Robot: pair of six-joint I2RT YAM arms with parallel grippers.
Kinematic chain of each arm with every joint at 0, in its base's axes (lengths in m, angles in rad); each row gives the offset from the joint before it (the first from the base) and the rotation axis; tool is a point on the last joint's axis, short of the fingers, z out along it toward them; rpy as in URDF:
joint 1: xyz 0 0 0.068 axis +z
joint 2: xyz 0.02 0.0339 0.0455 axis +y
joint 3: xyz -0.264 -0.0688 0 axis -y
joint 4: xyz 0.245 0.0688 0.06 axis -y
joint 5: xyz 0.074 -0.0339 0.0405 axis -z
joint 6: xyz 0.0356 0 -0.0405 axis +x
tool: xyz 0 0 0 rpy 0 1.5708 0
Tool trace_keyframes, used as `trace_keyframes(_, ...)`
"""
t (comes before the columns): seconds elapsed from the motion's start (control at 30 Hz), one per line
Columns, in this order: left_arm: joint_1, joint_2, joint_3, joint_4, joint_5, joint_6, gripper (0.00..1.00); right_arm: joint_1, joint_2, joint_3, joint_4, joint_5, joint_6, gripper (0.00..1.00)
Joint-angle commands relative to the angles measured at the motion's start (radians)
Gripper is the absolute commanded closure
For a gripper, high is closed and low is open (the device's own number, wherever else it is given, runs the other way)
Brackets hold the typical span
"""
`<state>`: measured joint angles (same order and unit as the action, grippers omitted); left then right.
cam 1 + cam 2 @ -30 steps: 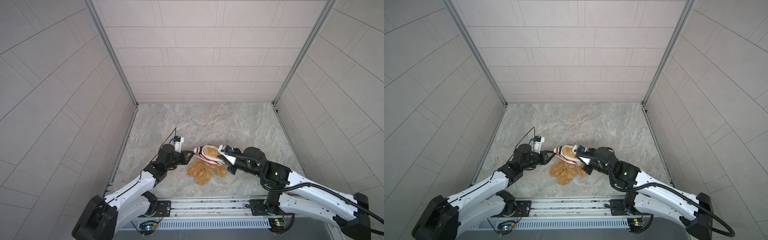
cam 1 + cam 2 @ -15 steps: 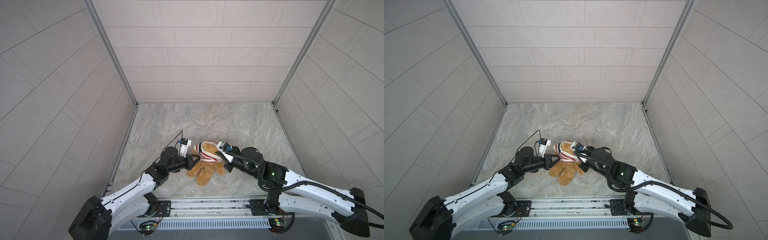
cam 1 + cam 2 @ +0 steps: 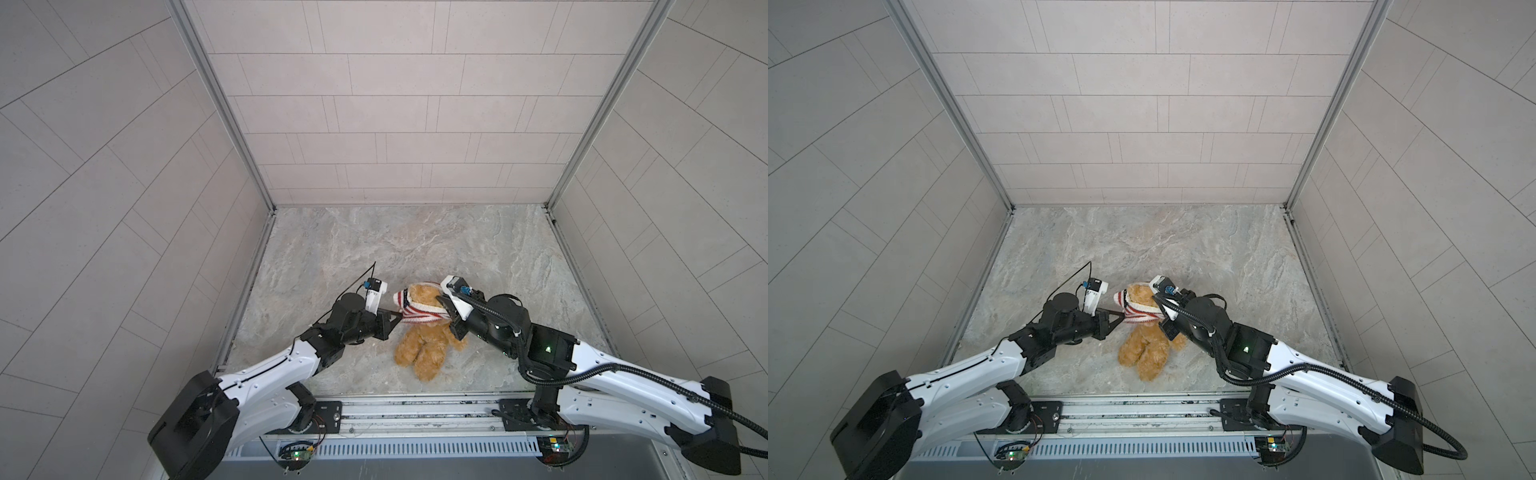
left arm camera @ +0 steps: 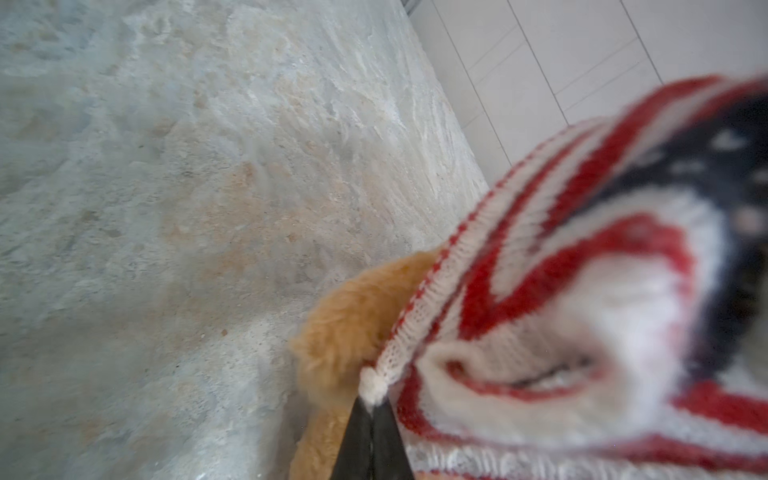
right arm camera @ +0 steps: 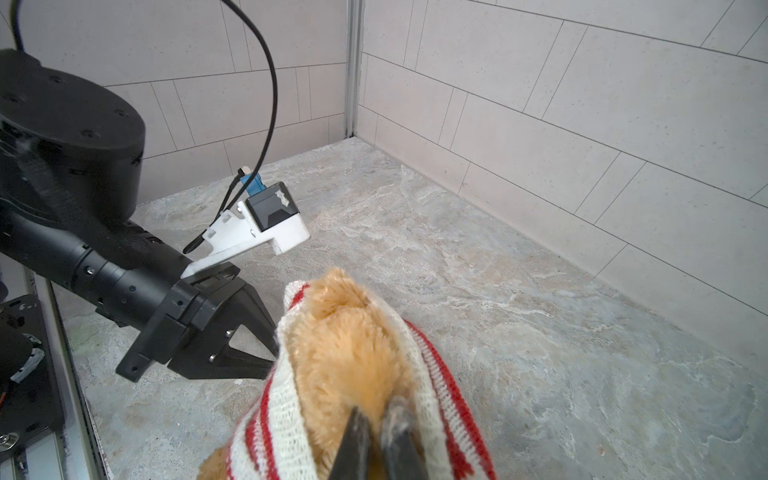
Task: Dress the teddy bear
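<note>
The sweater [image 3: 416,313] is bunched around the golden head that the robot's right gripper holds, so next the left gripper takes the head [image 3: 424,294] and leaves the right gripper free for the sweater's hem.
The teddy bear [image 3: 420,347] [image 3: 1144,345] hangs near the front middle of the floor, legs down. A red-and-white striped sweater [image 3: 417,315] [image 3: 1139,315] is stretched round its head and shoulders, and the golden head pokes up through it [image 5: 349,345]. My left gripper [image 3: 397,319] [image 3: 1120,318] [image 4: 372,401] is shut on the sweater's white hem [image 4: 540,291] on the bear's left side. My right gripper [image 3: 444,309] [image 3: 1160,311] [image 5: 380,411] is shut on the golden head's fur, between the sweater's white edges. The bear's face is hidden.
The marbled stone floor [image 3: 415,249] is boxed in by tiled walls [image 3: 395,124] at the back and on both sides. A metal rail [image 3: 415,409] carrying both arm bases runs along the front edge. The left arm's wrist camera mount [image 5: 266,228] sits close to the bear.
My left gripper has shifted right and a little toward the front, while my right gripper has barely moved. The bear has shifted a little to the right, its head further through the sweater.
</note>
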<state>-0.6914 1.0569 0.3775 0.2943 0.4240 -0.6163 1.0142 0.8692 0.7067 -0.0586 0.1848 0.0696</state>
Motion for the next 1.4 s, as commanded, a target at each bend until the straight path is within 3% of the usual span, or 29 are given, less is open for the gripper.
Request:
trace_keyframes(0.0, -0.050, -0.046, 0.058, -0.054, -0.032, 0.071, 1.00, -0.002, 0.001, 0.053, 0.082, 0.008, 0.011, 1.00)
trace_keyframes(0.13, -0.056, -0.093, 0.074, -0.180, -0.093, 0.110, 0.96, -0.008, 0.047, 0.130, -0.061, -0.083, -0.065, 1.00)
trace_keyframes(0.2, -0.055, -0.137, 0.079, -0.209, -0.103, 0.106, 0.84, -0.008, 0.070, 0.169, -0.151, -0.139, -0.132, 1.00)
trace_keyframes(0.3, -0.058, -0.210, 0.102, -0.273, -0.125, 0.115, 0.56, -0.019, 0.073, 0.208, -0.234, -0.166, -0.220, 1.00)
trace_keyframes(0.37, -0.061, -0.249, 0.128, -0.342, -0.145, 0.139, 0.48, -0.053, 0.071, 0.238, -0.270, -0.193, -0.265, 1.00)
trace_keyframes(0.43, -0.066, -0.282, 0.150, -0.413, -0.164, 0.168, 0.45, -0.097, 0.073, 0.265, -0.295, -0.247, -0.296, 1.00)
trace_keyframes(0.57, -0.084, -0.366, 0.207, -0.544, -0.187, 0.244, 0.46, -0.158, 0.092, 0.313, -0.340, -0.343, -0.359, 1.00)
trace_keyframes(0.77, -0.144, -0.426, 0.365, -0.660, -0.096, 0.408, 0.52, -0.166, 0.164, 0.393, -0.434, -0.465, -0.460, 1.00)
trace_keyframes(1.03, -0.147, -0.214, 0.582, -0.756, -0.014, 0.529, 0.56, -0.160, 0.227, 0.444, -0.478, -0.516, -0.521, 1.00)
trace_keyframes(1.37, -0.145, -0.084, 0.665, -0.774, -0.017, 0.604, 0.54, -0.140, 0.178, 0.377, -0.406, -0.565, -0.526, 1.00)
